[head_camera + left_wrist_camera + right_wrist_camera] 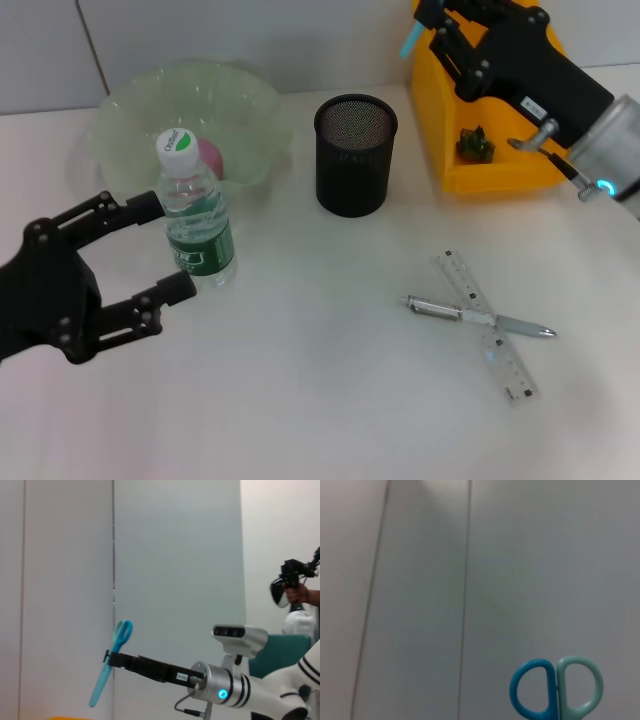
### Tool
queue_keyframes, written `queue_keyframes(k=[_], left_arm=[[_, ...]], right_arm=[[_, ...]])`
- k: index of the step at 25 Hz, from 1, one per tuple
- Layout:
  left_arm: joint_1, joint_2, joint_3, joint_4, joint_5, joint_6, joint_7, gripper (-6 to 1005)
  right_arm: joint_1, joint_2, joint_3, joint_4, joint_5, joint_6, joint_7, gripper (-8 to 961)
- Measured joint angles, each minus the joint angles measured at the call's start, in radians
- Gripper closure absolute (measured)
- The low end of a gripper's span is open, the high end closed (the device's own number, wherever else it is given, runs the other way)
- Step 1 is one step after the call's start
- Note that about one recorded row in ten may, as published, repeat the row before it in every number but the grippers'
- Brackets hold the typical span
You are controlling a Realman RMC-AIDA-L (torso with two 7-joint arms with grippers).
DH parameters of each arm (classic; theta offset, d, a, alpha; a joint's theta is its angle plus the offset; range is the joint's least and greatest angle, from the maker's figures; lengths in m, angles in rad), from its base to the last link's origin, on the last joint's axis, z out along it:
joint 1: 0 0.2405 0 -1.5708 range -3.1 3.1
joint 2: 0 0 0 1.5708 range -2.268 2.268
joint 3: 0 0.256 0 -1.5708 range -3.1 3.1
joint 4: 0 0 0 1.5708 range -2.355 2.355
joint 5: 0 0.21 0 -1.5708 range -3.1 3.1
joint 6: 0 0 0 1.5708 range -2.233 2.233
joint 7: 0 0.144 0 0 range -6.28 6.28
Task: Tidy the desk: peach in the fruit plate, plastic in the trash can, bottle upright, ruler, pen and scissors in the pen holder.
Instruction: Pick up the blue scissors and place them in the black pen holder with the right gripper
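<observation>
I should now carry the scissors to the pen holder with my right gripper and lower them until the blades are inside, because the scissors' blades [101, 682] point down and the pen holder's opening [356, 122] is empty.
The clear bottle [197, 215] with a green label stands upright in front of the fruit plate [130, 110], a pale green bowl with the pink peach [209, 156] in it. My left gripper [170, 246] is open just left of the bottle, its fingertips level with the label. High above the yellow trash can [495, 175], my right gripper [432, 22] is shut on the blue scissors [410, 40] [111, 662] [555, 687]. Green plastic [475, 146] lies in the can. The ruler [488, 325] and pen [478, 317] lie crossed on the desk. The black mesh pen holder [355, 155] stands mid-desk.
The white desk [320, 400] has bare surface between the bottle and the crossed ruler and pen. The trash can stands right of the pen holder. A grey panelled wall [175, 555] runs behind the desk.
</observation>
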Motion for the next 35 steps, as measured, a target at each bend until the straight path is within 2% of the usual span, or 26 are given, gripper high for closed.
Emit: queue_keyframes(k=[1, 2, 4, 6, 10, 16, 22, 33, 35], left_arm=[[0.000, 0.000, 0.000, 0.000, 0.000, 0.000, 0.000, 208], [0.002, -0.001, 0.007, -0.056, -0.004, -0.024, 0.048, 208], [-0.002, -0.001, 0.009, -0.094, -0.004, -0.033, 0.067, 208], [-0.002, -0.001, 0.009, -0.094, -0.004, -0.033, 0.067, 208], [-0.004, -0.002, 0.010, -0.165, -0.002, -0.043, 0.122, 209], [0.004, -0.002, 0.029, -0.189, 0.005, -0.059, 0.149, 210], [0.014, 0.000, 0.104, -0.191, 0.007, -0.118, 0.144, 212], [0.044, 0.004, 0.107, -0.170, 0.011, -0.204, 0.141, 214], [0.079, 0.004, 0.104, -0.154, 0.011, -0.262, 0.147, 214]], right_arm=[[0.011, 0.000, -0.004, -0.007, -0.002, 0.033, 0.014, 712], [0.018, -0.001, -0.008, -0.012, -0.005, 0.061, 0.025, 712], [0.042, -0.002, -0.045, -0.029, -0.011, 0.148, 0.065, 712], [0.048, -0.002, -0.064, -0.033, -0.010, 0.174, 0.078, 712], [0.075, 0.000, -0.144, -0.032, -0.007, 0.267, 0.111, 712], [0.087, 0.001, -0.207, -0.031, -0.008, 0.320, 0.159, 713], [0.087, 0.001, -0.230, -0.028, -0.012, 0.360, 0.165, 708], [0.098, 0.004, -0.235, -0.018, -0.013, 0.416, 0.158, 688], [0.097, 0.004, -0.235, -0.017, -0.013, 0.421, 0.158, 685]])
